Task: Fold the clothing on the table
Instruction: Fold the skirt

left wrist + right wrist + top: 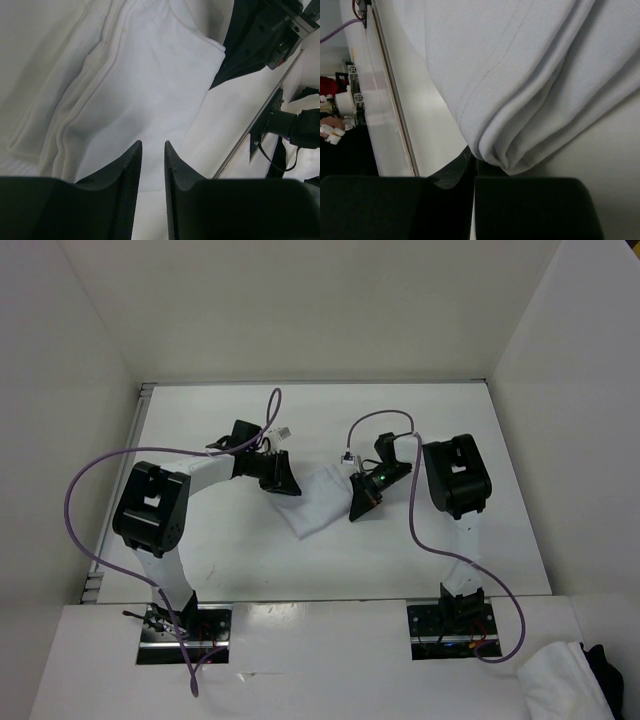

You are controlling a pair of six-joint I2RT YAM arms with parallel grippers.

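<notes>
The clothing (308, 508) lies at an angle to the table edge with my right gripper at its corner, so I should lift clear, press down on its layered edge (343, 486) and turn the clothing square.
The clothing (318, 502) is a white garment folded into a small layered square in the middle of the table (330, 420). My left gripper (283, 480) stands at its left edge; in the left wrist view the clothing (150, 85) lies beyond the left gripper (153, 142), whose jaws are a narrow gap apart with nothing between them. My right gripper (362, 502) is at the garment's right edge. In the right wrist view the right gripper (474, 157) is shut, and a rolled corner of the clothing (520, 75) rests against its tips, hiding the right fingertip.
A bulkier white fabric mound (560, 680) and a dark item (605, 665) lie off the table at the near right. White wall panels surround the table. A metal strip (395, 100) marks the table's near edge. Purple cables loop over both arms.
</notes>
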